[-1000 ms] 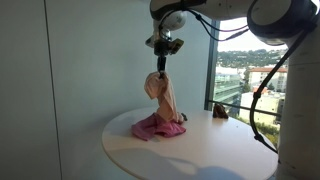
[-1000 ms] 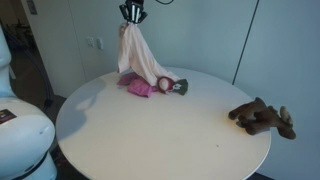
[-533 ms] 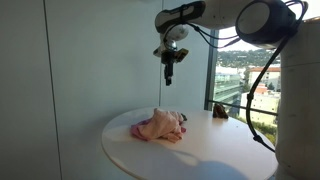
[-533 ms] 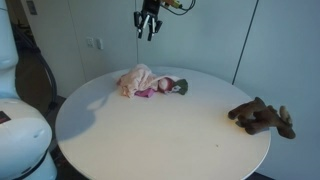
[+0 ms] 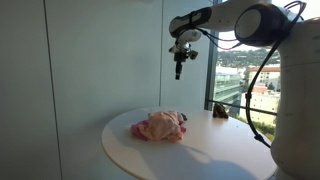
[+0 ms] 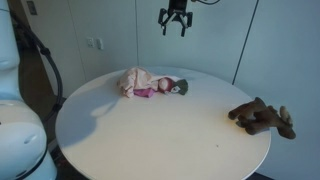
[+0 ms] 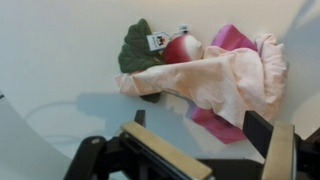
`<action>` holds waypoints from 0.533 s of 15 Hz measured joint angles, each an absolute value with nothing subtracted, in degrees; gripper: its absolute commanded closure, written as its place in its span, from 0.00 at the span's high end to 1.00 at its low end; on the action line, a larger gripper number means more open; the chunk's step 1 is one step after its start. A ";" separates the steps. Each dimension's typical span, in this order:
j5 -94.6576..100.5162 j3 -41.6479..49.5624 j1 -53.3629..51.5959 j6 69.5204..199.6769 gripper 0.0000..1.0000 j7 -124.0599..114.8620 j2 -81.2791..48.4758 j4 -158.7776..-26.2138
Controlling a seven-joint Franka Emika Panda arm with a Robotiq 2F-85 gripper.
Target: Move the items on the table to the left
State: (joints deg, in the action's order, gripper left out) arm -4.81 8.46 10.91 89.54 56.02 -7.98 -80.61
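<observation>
I should keep moving my open gripper toward the animal's legs (image 6: 241,115) until its fingers are on both sides of them, because the brown plush animal (image 6: 262,117) lies clear of the pink cloth.
A pink cloth (image 5: 158,126) (image 6: 138,79) lies in a heap on the round white table (image 6: 150,135), over a magenta cloth and next to a small red and green toy (image 6: 177,87). In the wrist view the pink cloth (image 7: 225,78) and the toy (image 7: 165,48) show from above. A brown plush animal (image 6: 262,117) (image 5: 219,111) lies apart, near the table's rim. My gripper (image 5: 180,62) (image 6: 175,22) (image 7: 195,125) hangs high above the table, open, with nothing between its fingers (image 7: 165,155).
A tall window (image 5: 240,60) stands behind the table in an exterior view, and grey wall panels (image 6: 270,40) close the back. Part of a white machine body (image 6: 20,130) stands beside the table's edge.
The gripper opened and let go of the pink cloth, which dropped into a heap on the table. The arm then moved sideways, away from above the heap.
</observation>
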 measured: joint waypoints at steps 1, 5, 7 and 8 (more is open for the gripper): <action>-4.81 9.91 12.36 91.49 1.00 55.97 -8.28 -81.03; -4.81 15.34 18.59 99.05 1.00 55.13 -10.22 -83.31; -4.58 16.95 20.92 102.83 1.00 52.77 -11.33 -84.62; -4.07 17.32 21.63 104.61 1.00 50.79 -11.80 -85.15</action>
